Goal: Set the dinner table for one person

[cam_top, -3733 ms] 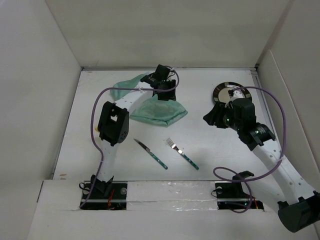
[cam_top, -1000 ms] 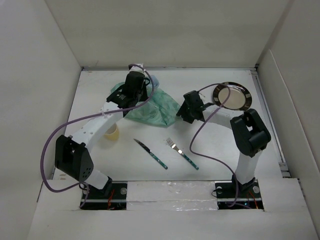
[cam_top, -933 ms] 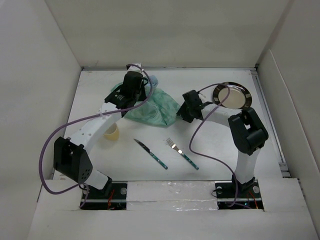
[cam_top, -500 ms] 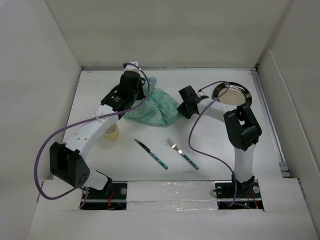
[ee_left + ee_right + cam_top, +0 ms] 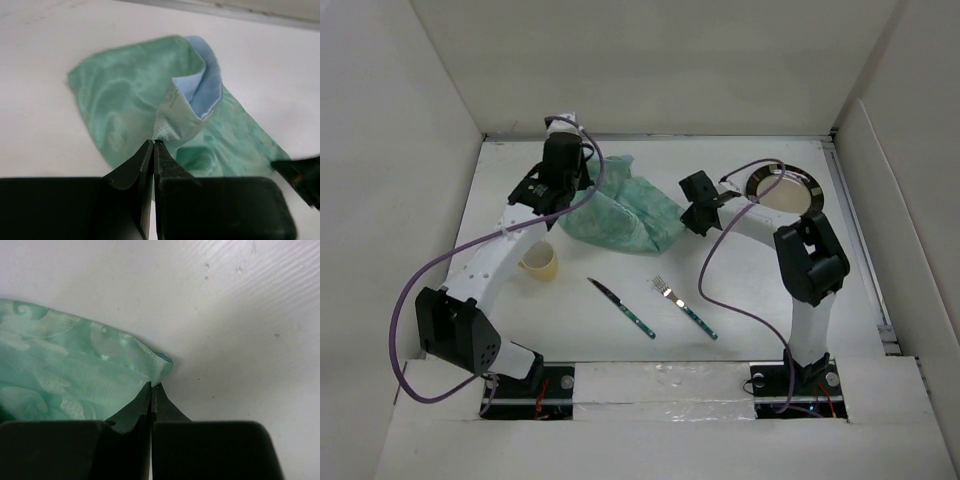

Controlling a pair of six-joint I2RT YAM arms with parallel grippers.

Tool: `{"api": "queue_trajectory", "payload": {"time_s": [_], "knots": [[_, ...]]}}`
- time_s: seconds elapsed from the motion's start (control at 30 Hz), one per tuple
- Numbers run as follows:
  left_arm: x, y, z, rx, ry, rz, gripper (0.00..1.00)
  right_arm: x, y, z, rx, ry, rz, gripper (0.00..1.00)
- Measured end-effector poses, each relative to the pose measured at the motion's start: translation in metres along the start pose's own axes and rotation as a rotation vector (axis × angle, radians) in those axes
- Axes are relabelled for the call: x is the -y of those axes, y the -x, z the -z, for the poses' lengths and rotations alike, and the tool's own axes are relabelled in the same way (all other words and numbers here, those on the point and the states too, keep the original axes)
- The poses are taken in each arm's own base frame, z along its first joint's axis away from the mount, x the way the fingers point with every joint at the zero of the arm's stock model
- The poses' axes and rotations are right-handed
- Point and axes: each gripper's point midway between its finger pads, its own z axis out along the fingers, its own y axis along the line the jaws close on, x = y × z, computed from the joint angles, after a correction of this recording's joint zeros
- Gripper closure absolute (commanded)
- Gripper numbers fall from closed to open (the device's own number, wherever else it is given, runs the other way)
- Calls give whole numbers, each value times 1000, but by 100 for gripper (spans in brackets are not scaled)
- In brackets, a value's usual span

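My two grippers should lift both held corners high and pull them apart before they lay the cloth flat, because the mint-green cloth sags crumpled with my grippers close together.
A mint-green patterned cloth with a pale blue underside lies crumpled at the back middle of the white dinner table. My left gripper is shut on a fold of the cloth at its left side. At the cloth's right corner my right gripper is shut on the hem. A silver plate sits at the back right. A cream cup stands at the left. A knife and a fork lie near the front.
White upright panels border the table on three sides. Purple cables loop from both arms over the table. The left arm's links reach over the cup's side.
My right gripper has closed on the cloth's right corner. My left gripper, holding the cloth, has moved up, raising part of it.
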Motion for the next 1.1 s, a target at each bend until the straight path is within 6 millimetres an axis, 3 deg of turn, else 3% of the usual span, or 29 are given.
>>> {"api": "queue_trajectory", "payload": {"time_s": [0.07,0.13,0.23,0.33,0.4,0.47,0.53,0.63,0.7,0.8,0.93,1.1], "knots": [[-20,19,0,17,38,35,100,-3,13,15,34,18,41,100],[-43,51,4,69,72,88,100,-15,37,45,86,77,75,100],[-69,111,23,184,102,168,100,-39,91,119,206,228,91,100],[-72,162,53,307,76,227,100,-54,152,214,363,397,74,100],[-66,180,75,361,30,257,100,-52,184,276,463,490,55,100],[-60,189,97,395,-9,284,100,-41,202,331,541,563,46,100],[-56,195,117,424,-44,310,100,-27,213,374,595,609,44,100],[-53,203,140,467,-86,347,100,-10,221,413,642,643,48,100],[-49,204,150,482,-116,364,100,-5,226,426,660,653,56,100],[-45,198,143,467,-139,375,100,-5,233,422,664,631,78,100],[-42,181,100,384,-117,366,100,-17,249,380,624,548,129,100],[-42,147,13,203,-47,338,100,-41,260,291,495,440,193,100]]}}
